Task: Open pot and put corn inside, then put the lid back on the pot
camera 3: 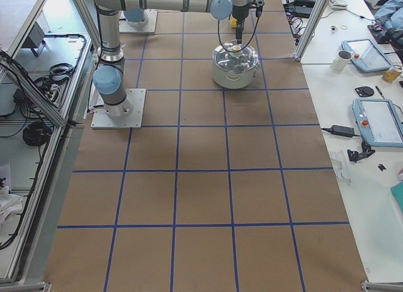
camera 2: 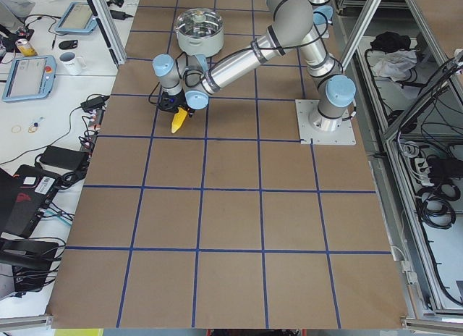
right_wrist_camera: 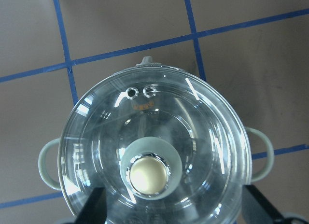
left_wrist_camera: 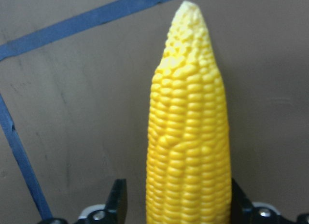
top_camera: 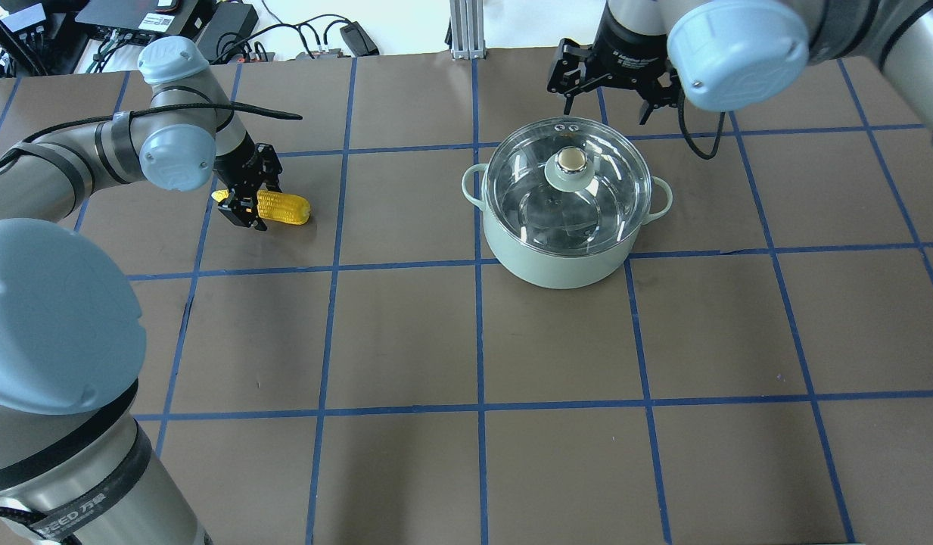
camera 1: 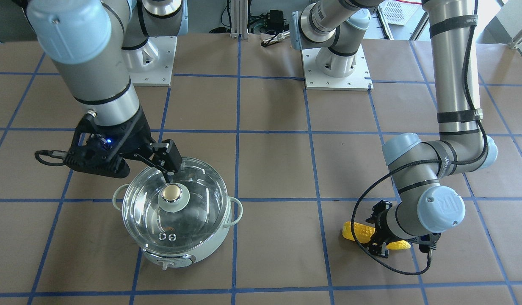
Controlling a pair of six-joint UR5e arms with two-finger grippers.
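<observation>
The yellow corn (camera 1: 364,233) is shorter than the pot's round opening (camera 1: 175,206) is wide, so it will lie wholly inside when I lower it in.
The pale mint-green pot (camera 1: 210,248) stands on the table with its glass lid (camera 1: 193,220) on; its steel inside shows through the glass. It also shows in the overhead view (top_camera: 564,269). My right gripper (camera 1: 171,166) hovers just above the lid knob (right_wrist_camera: 150,171), jaws wide open and empty, one finger on each side of the wrist view. The yellow corn (top_camera: 284,207) lies on the table far from the pot. My left gripper (left_wrist_camera: 178,204) is down over the corn (left_wrist_camera: 190,137), open, one finger on each side, with a gap on one side.
The table is brown paper with a blue tape grid. The two arm bases (camera 1: 337,67) are bolted at the robot's edge. Benches with tablets, mugs and cables (camera 2: 43,68) stand beyond the table's far side.
</observation>
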